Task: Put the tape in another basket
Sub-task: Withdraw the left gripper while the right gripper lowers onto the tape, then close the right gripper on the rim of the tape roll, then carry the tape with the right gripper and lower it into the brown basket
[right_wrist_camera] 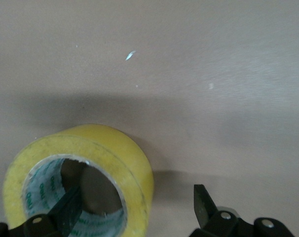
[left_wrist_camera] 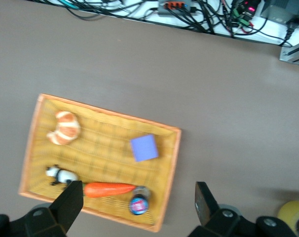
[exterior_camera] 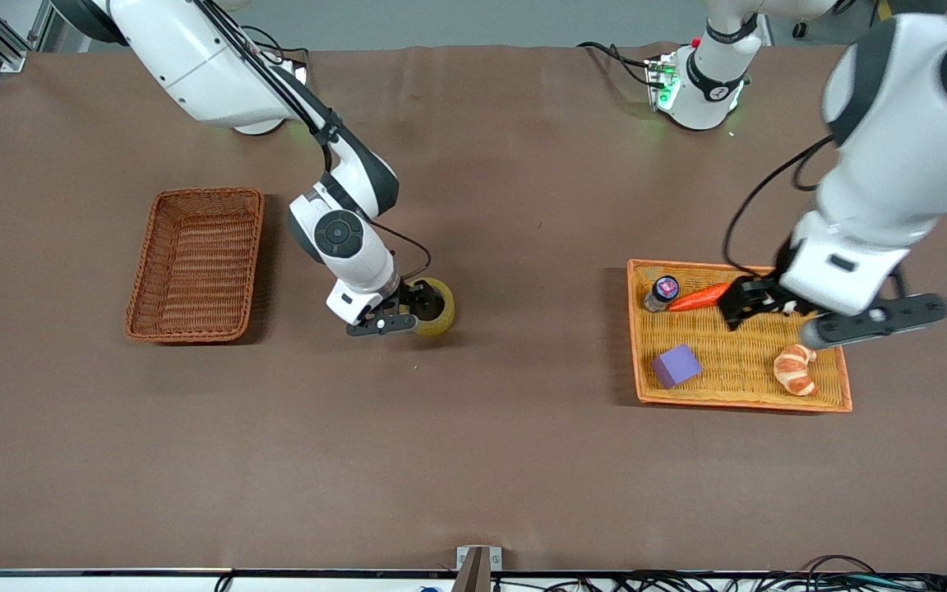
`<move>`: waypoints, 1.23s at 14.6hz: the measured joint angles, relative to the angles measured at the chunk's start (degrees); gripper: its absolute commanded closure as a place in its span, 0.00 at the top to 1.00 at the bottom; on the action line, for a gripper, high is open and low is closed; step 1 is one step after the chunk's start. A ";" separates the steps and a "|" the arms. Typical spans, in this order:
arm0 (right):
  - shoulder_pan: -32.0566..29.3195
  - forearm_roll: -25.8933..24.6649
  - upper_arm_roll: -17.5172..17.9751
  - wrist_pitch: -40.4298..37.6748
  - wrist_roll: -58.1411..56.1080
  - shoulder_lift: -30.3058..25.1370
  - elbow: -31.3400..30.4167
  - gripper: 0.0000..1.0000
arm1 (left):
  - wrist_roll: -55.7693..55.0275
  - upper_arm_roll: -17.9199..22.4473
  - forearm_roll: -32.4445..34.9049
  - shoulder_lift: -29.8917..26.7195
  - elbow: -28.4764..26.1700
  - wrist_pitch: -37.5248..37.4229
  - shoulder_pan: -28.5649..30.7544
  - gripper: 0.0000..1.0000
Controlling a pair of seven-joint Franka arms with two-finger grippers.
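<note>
Next, I close my right gripper on the tape's side (right_wrist_camera: 137, 190) and carry the tape to the reddish-brown wicker basket (exterior_camera: 196, 265), because it stands far across from my left gripper.
The tape (exterior_camera: 438, 308), a yellowish roll with a grey core, sits on the table between the two baskets. My right gripper (exterior_camera: 413, 313) is down at it and open. In the right wrist view one finger (right_wrist_camera: 69, 208) is inside the core of the tape (right_wrist_camera: 117, 150) and the other finger (right_wrist_camera: 204, 201) is outside its wall, clear of it; the right gripper (right_wrist_camera: 137, 205) straddles that wall. The reddish-brown wicker basket (exterior_camera: 196, 263) stands empty toward the right arm's end. My left gripper (exterior_camera: 743, 305) is open and empty over the orange-yellow basket (exterior_camera: 736, 362).
The orange-yellow basket (left_wrist_camera: 102, 148) holds a croissant (exterior_camera: 796, 368), a purple cube (exterior_camera: 676, 365), a carrot (exterior_camera: 699, 298), a small bottle (exterior_camera: 662, 293) and a panda toy (left_wrist_camera: 60, 175). The left wrist view also shows the tape (left_wrist_camera: 295, 216) and the left gripper (left_wrist_camera: 138, 198). Cables lie along the table's front edge.
</note>
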 measured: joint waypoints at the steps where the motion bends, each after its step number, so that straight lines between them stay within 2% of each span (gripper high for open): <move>1: 0.01 -0.10 0.06 0.91 0.00 0.98 0.00 0.62 | 1.70 -0.02 0.00 -1.50 -0.72 -1.16 1.36 1.00; 2: 0.02 -0.71 0.09 1.30 -0.01 1.68 0.02 0.43 | 3.09 -0.12 0.00 -3.14 -1.72 -2.13 2.71 1.00; 6: -0.09 -2.28 0.08 0.96 0.60 1.82 0.29 0.04 | 11.42 -1.34 -0.01 -10.73 -6.30 -5.99 8.25 1.00; 7: -0.09 -2.31 0.10 0.94 1.43 1.74 0.40 0.00 | 13.19 -1.53 -0.20 -12.34 -6.87 -7.00 9.32 1.00; 10: -0.08 -2.41 0.71 -1.89 4.72 1.69 1.65 0.00 | 16.49 -2.78 -3.59 -15.83 -9.19 -8.06 13.01 1.00; 14: -1.55 -2.42 2.91 -10.53 6.84 0.72 6.75 0.00 | 16.93 -5.52 -4.60 -15.87 -12.05 -7.96 14.37 1.00; 16: -3.82 -2.43 3.72 -18.03 7.25 -3.12 8.74 0.00 | 16.90 -6.69 -4.54 -15.37 -12.13 -7.67 14.27 1.00; 18: -7.68 -2.61 3.94 -28.08 5.39 -9.38 9.28 0.00 | 16.90 -6.90 -4.54 -15.12 -11.83 -7.03 14.18 1.00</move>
